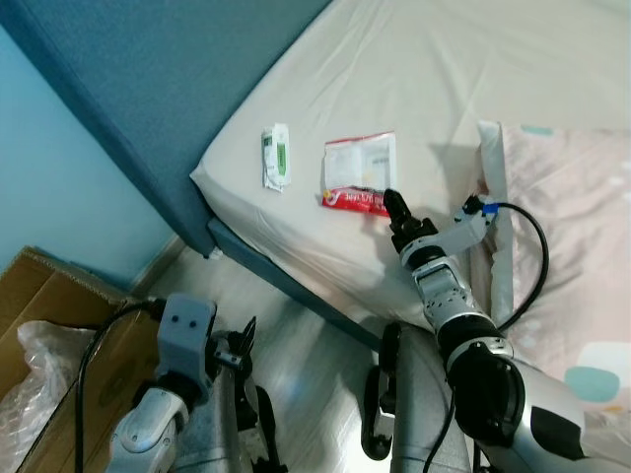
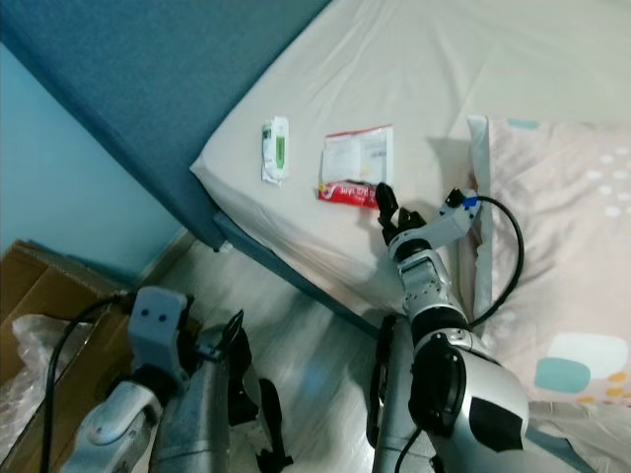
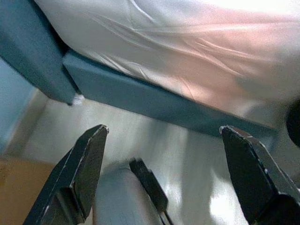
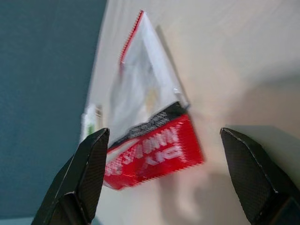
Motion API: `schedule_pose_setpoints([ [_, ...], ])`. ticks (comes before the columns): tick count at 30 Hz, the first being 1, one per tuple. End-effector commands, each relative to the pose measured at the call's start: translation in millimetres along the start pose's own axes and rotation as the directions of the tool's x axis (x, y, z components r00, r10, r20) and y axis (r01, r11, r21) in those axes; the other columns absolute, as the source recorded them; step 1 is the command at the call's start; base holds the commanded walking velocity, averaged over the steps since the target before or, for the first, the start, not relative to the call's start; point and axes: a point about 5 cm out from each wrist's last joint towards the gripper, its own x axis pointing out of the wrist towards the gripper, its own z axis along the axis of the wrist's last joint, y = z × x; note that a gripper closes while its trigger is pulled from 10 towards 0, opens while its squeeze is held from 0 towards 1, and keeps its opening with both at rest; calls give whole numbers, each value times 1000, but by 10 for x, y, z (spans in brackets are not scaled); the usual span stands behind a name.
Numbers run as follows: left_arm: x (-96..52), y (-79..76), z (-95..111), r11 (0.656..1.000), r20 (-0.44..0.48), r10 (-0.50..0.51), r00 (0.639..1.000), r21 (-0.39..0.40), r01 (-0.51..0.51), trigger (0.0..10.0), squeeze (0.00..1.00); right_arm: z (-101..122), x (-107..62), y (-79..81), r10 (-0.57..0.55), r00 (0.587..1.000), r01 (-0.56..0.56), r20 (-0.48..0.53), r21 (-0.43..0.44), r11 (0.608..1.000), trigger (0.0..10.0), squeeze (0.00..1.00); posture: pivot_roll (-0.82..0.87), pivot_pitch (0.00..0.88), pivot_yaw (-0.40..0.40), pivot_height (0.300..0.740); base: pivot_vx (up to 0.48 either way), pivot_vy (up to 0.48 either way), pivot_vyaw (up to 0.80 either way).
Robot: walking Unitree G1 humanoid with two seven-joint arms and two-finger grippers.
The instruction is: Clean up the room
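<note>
The thin packet lies already bent at its black band [image 4: 157, 118], so I expect the packet's white part [image 1: 359, 162] to sag from the packet's red end when I lift it.
A red and white snack packet [image 1: 359, 172] lies flat on the cream bed sheet [image 1: 424, 89] near the bed's corner. My right gripper [image 1: 394, 207] reaches over the mattress edge, just short of the packet's red end [image 4: 152, 152], and stands open with the packet ahead between the fingers [image 4: 89, 173]. A small white and green wrapper [image 1: 276, 156] lies further left on the sheet. My left gripper [image 3: 161, 173] hangs low by the floor, open and holding nothing, facing the blue bed frame [image 3: 154, 101].
A blue headboard [image 1: 168, 89] rises at the left. A pink patterned pillow [image 1: 572, 246] lies at the right of the bed. A cardboard box [image 1: 49, 325] with clear plastic stands on the floor at the lower left. Pale wood floor [image 3: 187, 164] runs below the bed.
</note>
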Motion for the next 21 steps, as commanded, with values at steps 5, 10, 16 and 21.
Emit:
schedule_pose_setpoints([
  [5, -203, 19, -11, 1000, -67, 1, 998, 1, -1, 10000, 0, -331, -45, -24, -92, 985, 94, -147, 11, 995, 10000, 0, 275, 634, 31, 555, 0, 0, 0],
  [10, -239, 19, 30, 1000, -73, 2, 997, 2, -2, 10000, 0, -379, 11, 93, -66, 983, 67, -173, 2, 998, 10000, 0, 282, 637, 33, 555, 0, 0, 0],
  [16, -273, 4, 52, 1000, -80, 1, 997, 0, -1, 10000, 0, -367, 65, 195, -25, 984, 23, -178, -16, 1000, 10000, 0, 290, 642, 30, 555, 0, 0, 0],
  [21, -324, -31, 84, 1000, -92, 1, 996, -4, -2, 10000, 0, -267, 119, 279, 40, 989, -42, -142, -15, 999, 0, 0, 297, 642, 24, 555, 0, 0, 0],
])
